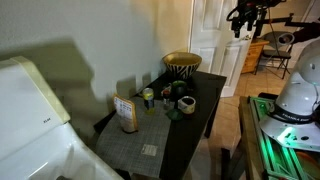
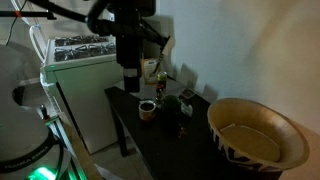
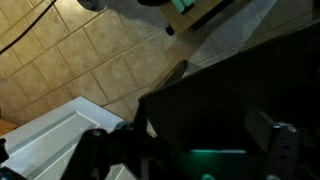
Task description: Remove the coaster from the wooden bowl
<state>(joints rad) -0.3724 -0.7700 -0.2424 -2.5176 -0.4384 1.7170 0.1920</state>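
Note:
I should swing my gripper above the bowl's opening (image 2: 258, 133) before I lower it toward the coaster, because my gripper hangs over the dark table's edge (image 3: 146, 104), away from the wooden bowl.
The wooden bowl (image 1: 182, 64) stands at one end of the dark table, with zigzag stripes outside; it also shows large and close in an exterior view (image 2: 258, 140). A flat tan disc low inside it looks like the coaster (image 2: 250, 146), though it is dim. My gripper (image 2: 131, 72) hangs high above the table, well away from the bowl; it also shows at the top of an exterior view (image 1: 243, 22). In the wrist view its fingers (image 3: 185, 155) are wide apart with nothing between them, over a dark surface. The bowl does not show there.
Small dark cups (image 1: 179, 88) and a tan cup (image 2: 147, 108) stand mid-table, with a stand-up pouch (image 1: 126, 113) at the other end. A white stove (image 2: 80, 80) stands beside the table and a white door (image 1: 215, 40) behind it. The robot base (image 1: 300, 100) glows green.

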